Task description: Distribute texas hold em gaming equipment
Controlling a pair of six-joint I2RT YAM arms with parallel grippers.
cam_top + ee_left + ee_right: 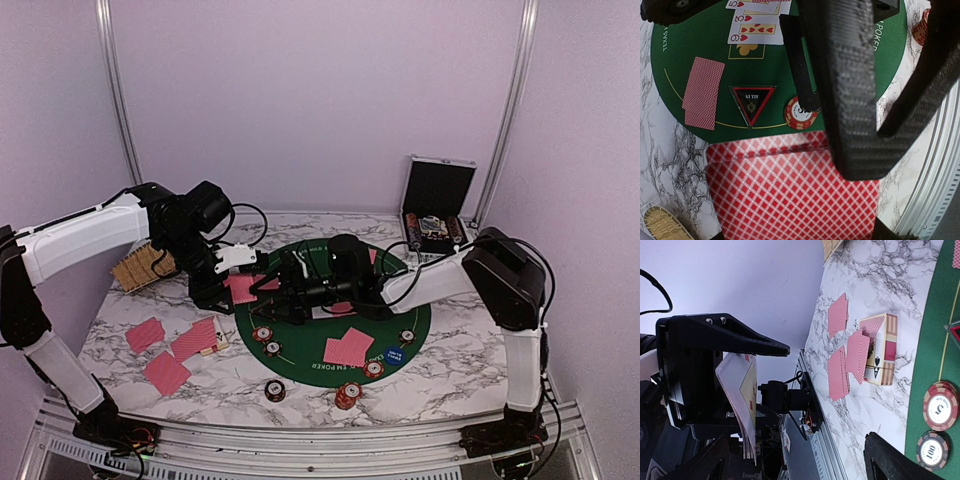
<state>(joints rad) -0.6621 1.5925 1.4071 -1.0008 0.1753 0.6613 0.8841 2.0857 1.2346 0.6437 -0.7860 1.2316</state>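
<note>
The deck's loose end [765,152] is poking out toward the open fingers, so the robot's right gripper should go on moving onto that loose end until it closes on the cards.
My left gripper [243,285] is part open around a deck of red-backed playing cards [790,195], held above the left edge of the green mat [420,312]. My right gripper [282,295] stands open just right of the deck, its jaws empty. The right wrist view shows the deck's white faces [740,400]. On the mat lie face-up cards [752,30], a face-down pair [702,92], a black triangular marker [751,102] and striped chips [262,334]. More face-down cards [348,350] and a blue disc [393,354] lie near the mat's front.
Three small groups of face-down cards [166,373] and a card box [880,347] lie on the marble at the left. A straw basket [140,268] stands at the back left, and an open silver case [435,205] at the back right. Loose chips [347,395] sit near the front edge.
</note>
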